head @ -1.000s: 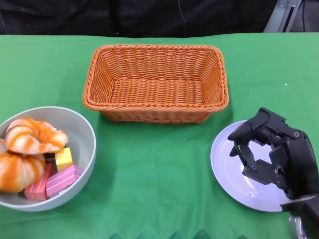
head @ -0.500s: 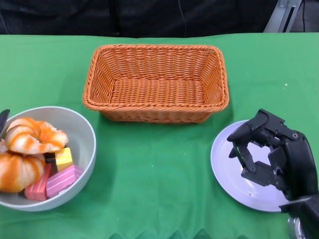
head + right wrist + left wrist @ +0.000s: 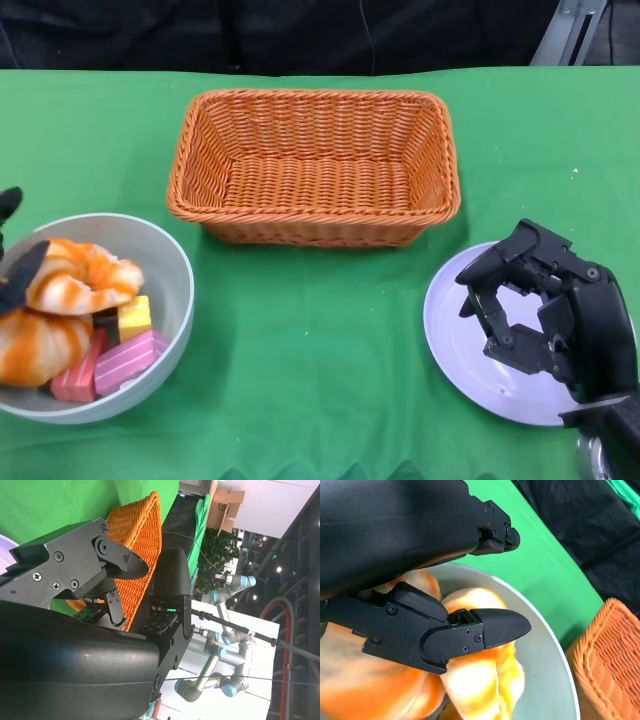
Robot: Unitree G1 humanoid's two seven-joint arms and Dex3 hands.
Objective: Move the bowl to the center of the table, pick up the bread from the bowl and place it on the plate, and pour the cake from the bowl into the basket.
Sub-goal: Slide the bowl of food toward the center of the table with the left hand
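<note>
My gripper should expect another cake piece partly hidden under the upper bread (image 3: 90,277), because a dark brown edge (image 3: 106,321) sticks out a little beside the yellow cake.
The grey bowl (image 3: 172,300) stands at the table's left edge, holding two orange breads (image 3: 88,282) and pink and yellow cake pieces (image 3: 122,360). My left hand (image 3: 18,272) reaches in from the left, and one black finger lies on the upper bread. In the left wrist view its fingers (image 3: 497,626) are spread over the bread (image 3: 482,680) and the bowl's rim (image 3: 552,672), holding nothing. My right hand (image 3: 545,312) hovers over the white plate (image 3: 455,345) at the right, fingers loosely bent and empty. The wicker basket (image 3: 315,165) stands at the back centre.
Green cloth (image 3: 310,340) covers the table between bowl and plate. The basket (image 3: 137,535) shows beyond my right hand's fingers (image 3: 100,560) in the right wrist view, and its corner (image 3: 610,655) lies past the bowl in the left wrist view.
My left hand has come in from the left edge and a finger now lies on the upper bread, which has shifted slightly right. The right hand has stayed put.
</note>
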